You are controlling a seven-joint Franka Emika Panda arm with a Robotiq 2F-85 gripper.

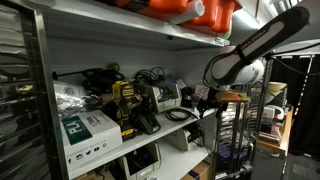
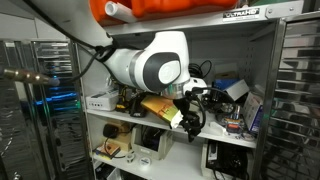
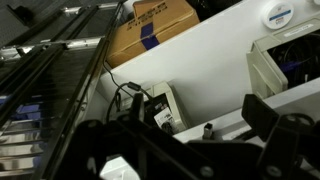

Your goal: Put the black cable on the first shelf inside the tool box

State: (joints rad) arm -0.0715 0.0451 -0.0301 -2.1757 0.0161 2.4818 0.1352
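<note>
The black cable [image 1: 179, 114] is lying in rounded loops close to the shelf's edge. It will rise as one springy coil when I pick it up.
A black cable [image 1: 181, 114] lies looped on the middle shelf in front of a white device. More black cable [image 1: 150, 75] is bundled further back. My gripper [image 1: 207, 95] hangs at the shelf's open end, just beside the cable and apart from it; it also shows in an exterior view [image 2: 190, 116]. In the wrist view my gripper [image 3: 198, 112] is open and empty above the white shelf board [image 3: 215, 60], with a black cable [image 3: 127, 95] on a small white box to the left. I cannot make out a tool box for certain.
An orange case [image 1: 190, 10] sits on the top shelf. A yellow drill [image 1: 123, 100], a white-green box [image 1: 88, 130] and grey devices crowd the middle shelf. A cardboard box [image 3: 150, 30] lies below. A wire rack [image 1: 235, 130] stands close to the arm.
</note>
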